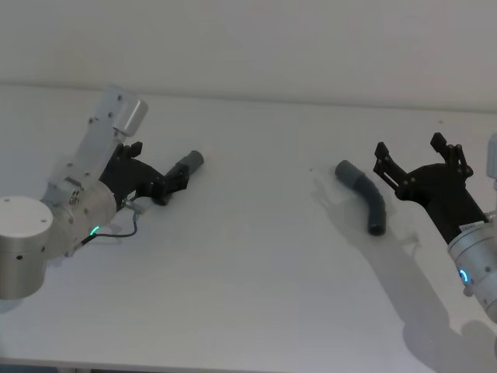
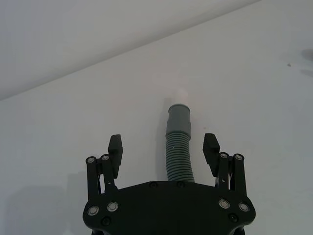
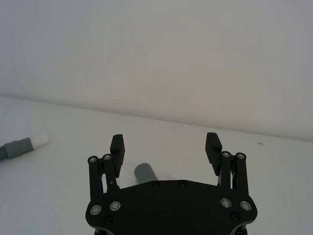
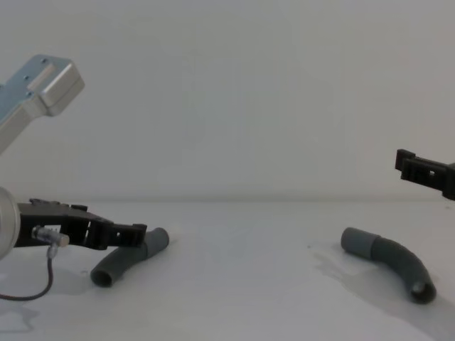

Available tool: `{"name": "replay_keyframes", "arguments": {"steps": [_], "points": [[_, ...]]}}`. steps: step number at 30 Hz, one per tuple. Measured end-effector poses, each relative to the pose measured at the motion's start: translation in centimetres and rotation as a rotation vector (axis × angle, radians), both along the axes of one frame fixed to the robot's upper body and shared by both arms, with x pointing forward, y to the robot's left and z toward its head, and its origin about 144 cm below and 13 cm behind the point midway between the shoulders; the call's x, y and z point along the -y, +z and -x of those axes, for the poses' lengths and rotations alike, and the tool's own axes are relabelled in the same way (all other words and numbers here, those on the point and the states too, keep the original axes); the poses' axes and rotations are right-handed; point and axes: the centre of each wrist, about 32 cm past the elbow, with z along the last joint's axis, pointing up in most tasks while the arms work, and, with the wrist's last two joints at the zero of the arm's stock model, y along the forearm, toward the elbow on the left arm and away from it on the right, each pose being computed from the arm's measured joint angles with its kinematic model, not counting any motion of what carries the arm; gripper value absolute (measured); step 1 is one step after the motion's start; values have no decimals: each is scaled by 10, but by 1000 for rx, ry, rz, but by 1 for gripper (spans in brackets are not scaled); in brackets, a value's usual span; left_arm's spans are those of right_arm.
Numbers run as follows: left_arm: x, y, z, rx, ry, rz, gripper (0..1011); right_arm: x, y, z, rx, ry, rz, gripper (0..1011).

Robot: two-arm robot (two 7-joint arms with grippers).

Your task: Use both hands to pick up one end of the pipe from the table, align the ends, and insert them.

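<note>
The pipe's white tip sticks out and is narrower than its grey cuff (image 2: 179, 120), so that tip will slip into the other piece's cuff when the robot pushes the pipe's ends together.
Two curved grey corrugated pieces of the pipe lie on the white table (image 1: 256, 256). My left gripper (image 1: 161, 169) (image 2: 164, 147) (image 4: 136, 231) is low over the left piece (image 1: 189, 164) (image 2: 178, 156) (image 4: 121, 264) and open. Its fingers (image 2: 116, 149) straddle the hose with gaps on both sides, and the cuff with its white tip (image 2: 182, 92) points ahead. My right gripper (image 1: 410, 151) (image 3: 165, 146) (image 4: 407, 162) hangs open above the table, just right of the right piece (image 1: 365, 196) (image 4: 392, 259), whose grey cuff end (image 3: 144, 172) shows under the palm.
The pale wall (image 4: 234, 99) stands behind the table's far edge. A thin black cable (image 1: 128, 225) loops from my left gripper back to its arm. Bare white surface lies between the two pieces and in front of them.
</note>
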Motion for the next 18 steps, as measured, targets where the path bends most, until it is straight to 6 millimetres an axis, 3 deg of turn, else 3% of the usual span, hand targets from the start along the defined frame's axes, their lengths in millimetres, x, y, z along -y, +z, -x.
{"name": "replay_keyframes", "arguments": {"steps": [18], "points": [[6,-3,-10,-18,-21,-13,1002,0,0,0,0,0,0,1004]]}}
